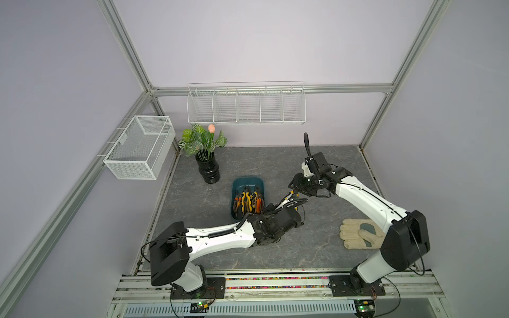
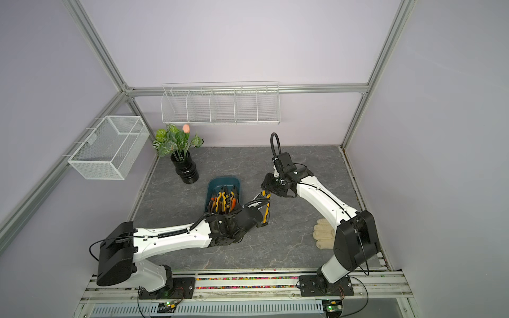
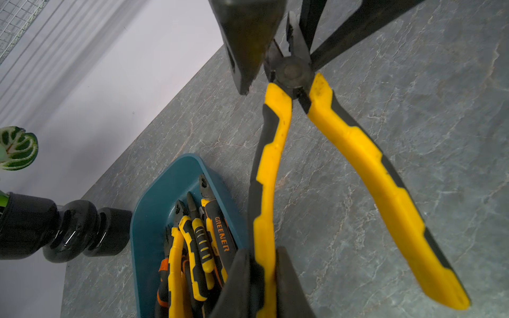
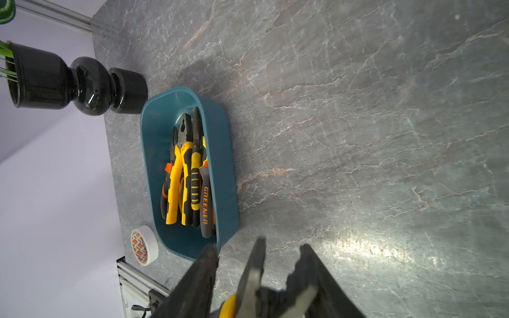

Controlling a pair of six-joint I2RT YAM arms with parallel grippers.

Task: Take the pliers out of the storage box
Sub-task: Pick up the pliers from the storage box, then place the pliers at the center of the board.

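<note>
The fingers of the robot's right gripper are open around the pliers' metal head (image 3: 292,71), so they should close on it before the left gripper opens and goes back to the storage box (image 1: 247,193).
The dark teal storage box (image 1: 246,181) (image 4: 220,137) lies mid-table with several yellow-and-black and orange-and-black pliers (image 1: 248,202) (image 4: 190,176) (image 3: 198,242) piled in it. One yellow-and-black pliers (image 3: 358,154) (image 2: 265,196) hangs in the air to the right of the box, handles spread. My left gripper (image 3: 263,253) (image 2: 263,219) is shut on one of its handles. My right gripper (image 4: 259,247) (image 1: 293,187) straddles its dark metal head. It is open, with a gap between one finger (image 4: 203,275) and the metal.
A black vase with a leafy plant (image 1: 209,170) stands just left of and behind the box. A pale work glove (image 1: 358,234) lies at the right. A tape roll (image 4: 144,245) sits by the box's near end. A white mesh basket (image 1: 140,147) and a wire rack (image 1: 246,106) hang on the walls.
</note>
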